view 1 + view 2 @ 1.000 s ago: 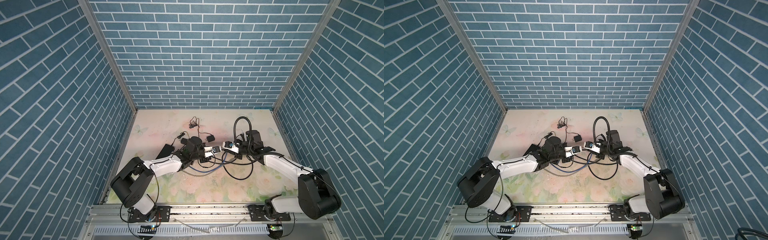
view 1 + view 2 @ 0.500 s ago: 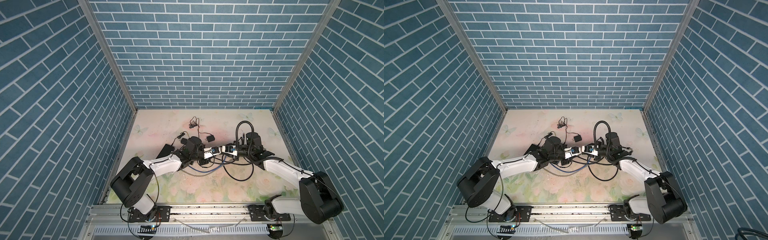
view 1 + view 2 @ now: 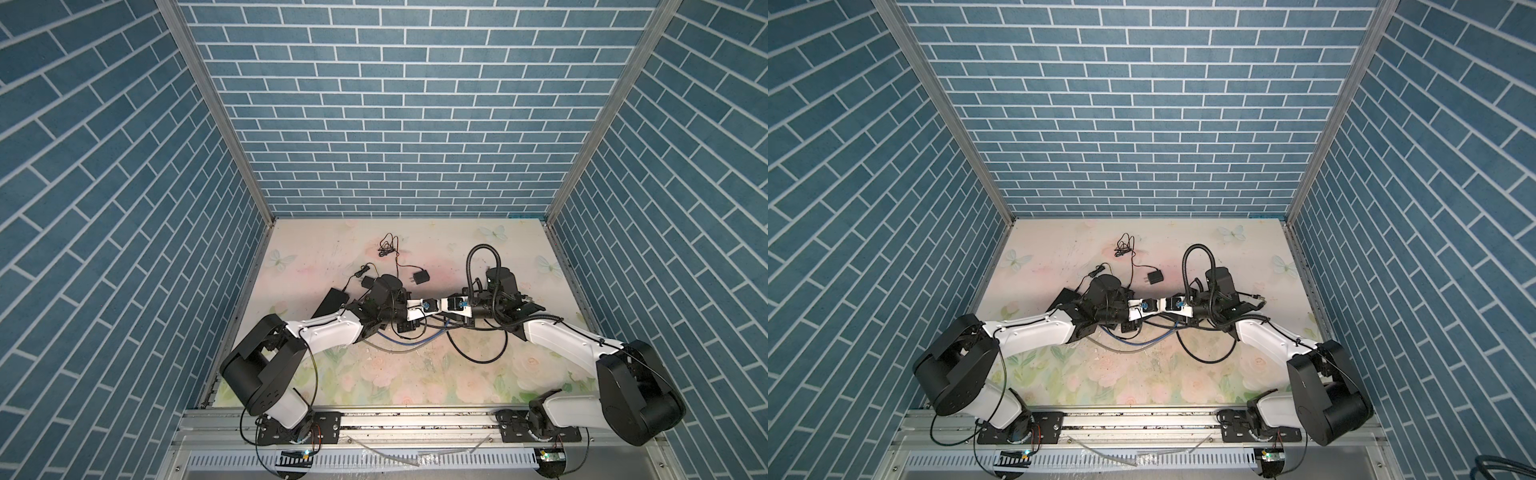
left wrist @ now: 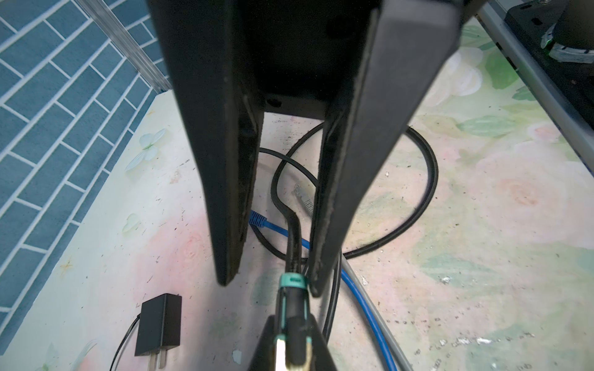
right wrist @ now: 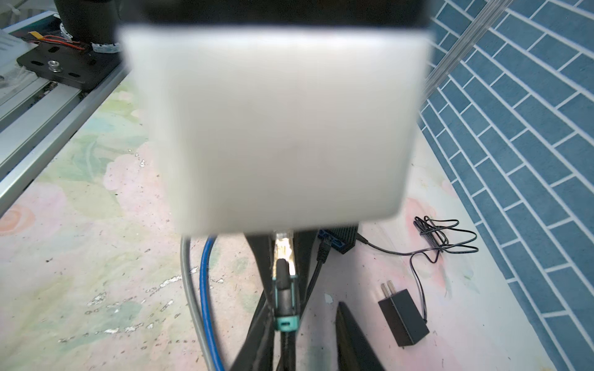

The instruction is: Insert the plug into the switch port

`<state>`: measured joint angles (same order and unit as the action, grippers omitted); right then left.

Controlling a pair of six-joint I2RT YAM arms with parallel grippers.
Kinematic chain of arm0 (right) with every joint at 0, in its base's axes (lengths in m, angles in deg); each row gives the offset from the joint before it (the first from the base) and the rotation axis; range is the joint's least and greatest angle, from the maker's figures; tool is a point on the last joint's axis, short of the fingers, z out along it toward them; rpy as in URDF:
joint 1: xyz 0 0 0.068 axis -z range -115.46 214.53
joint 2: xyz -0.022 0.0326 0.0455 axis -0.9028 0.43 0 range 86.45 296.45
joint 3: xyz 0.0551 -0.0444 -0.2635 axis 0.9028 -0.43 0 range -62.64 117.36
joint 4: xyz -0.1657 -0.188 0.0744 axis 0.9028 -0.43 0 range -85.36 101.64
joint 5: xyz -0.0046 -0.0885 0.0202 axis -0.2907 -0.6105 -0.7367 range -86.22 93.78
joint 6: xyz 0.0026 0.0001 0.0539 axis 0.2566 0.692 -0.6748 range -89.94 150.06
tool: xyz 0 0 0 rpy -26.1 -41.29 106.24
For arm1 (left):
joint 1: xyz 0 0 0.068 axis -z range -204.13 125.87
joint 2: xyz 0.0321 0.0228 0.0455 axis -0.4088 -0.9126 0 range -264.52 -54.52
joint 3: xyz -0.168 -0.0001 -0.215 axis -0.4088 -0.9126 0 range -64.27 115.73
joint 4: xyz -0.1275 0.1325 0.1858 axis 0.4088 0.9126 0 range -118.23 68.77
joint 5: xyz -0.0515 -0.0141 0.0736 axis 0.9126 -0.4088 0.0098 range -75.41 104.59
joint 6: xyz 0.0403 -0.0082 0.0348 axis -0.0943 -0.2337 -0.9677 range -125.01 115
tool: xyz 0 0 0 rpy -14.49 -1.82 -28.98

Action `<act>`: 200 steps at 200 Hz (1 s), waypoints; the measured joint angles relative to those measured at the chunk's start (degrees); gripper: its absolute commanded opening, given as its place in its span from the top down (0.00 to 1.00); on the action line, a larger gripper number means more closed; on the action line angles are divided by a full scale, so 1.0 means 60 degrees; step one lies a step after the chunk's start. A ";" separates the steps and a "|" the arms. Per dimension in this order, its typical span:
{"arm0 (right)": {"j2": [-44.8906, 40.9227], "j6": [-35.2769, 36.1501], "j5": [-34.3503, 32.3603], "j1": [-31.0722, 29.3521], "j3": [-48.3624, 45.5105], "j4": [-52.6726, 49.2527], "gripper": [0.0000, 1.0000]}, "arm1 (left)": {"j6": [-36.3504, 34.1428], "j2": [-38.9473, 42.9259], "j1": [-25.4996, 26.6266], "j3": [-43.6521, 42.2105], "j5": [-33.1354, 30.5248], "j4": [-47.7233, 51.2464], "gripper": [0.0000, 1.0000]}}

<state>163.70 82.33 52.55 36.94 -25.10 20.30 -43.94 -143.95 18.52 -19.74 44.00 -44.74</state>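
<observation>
The plug's tip end [image 5: 283, 246] is in my left gripper, so next my right gripper takes the plug by its teal collar [image 5: 286, 323], keeping its tip free for the port.
The plug [image 4: 291, 282] is a dark connector with a teal collar and a metal tip on a thick black cable. My left gripper [image 4: 291, 321] is shut on it just above the table in the middle of both top views [image 3: 432, 306] [image 3: 1152, 305]. My right gripper [image 5: 305, 308] meets it tip to tip [image 3: 441, 305]. It is open, straddling the cable behind the collar [image 5: 286, 322], with one finger [image 4: 321, 257] against the collar. The switch [image 5: 342, 239] is a black box with blue ports, lying behind my left arm [image 3: 330, 301], apart from the plug.
A black power adapter [image 3: 417, 277] lies just behind the grippers, its thin wire bundled further back [image 3: 386, 245]. Blue [image 4: 369, 298] and grey [image 5: 188, 289] network cables and a black cable loop [image 3: 478, 353] lie under and in front of the grippers. A blurred white block [image 5: 283, 122] hides much of the right wrist view.
My right gripper has moved left, closing the gap to the left gripper, and its jaws have parted slightly around the cable. The left gripper has kept its hold on the plug.
</observation>
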 measured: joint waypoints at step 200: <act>0.0823 -0.0805 0.0157 -0.0171 -0.0004 0.1268 1.00 | 0.1392 0.0674 -0.0051 -0.1311 -0.0568 -0.1960 0.25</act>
<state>168.64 77.50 53.49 35.91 -25.12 27.91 -35.59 -139.90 18.22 -27.61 40.59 -56.50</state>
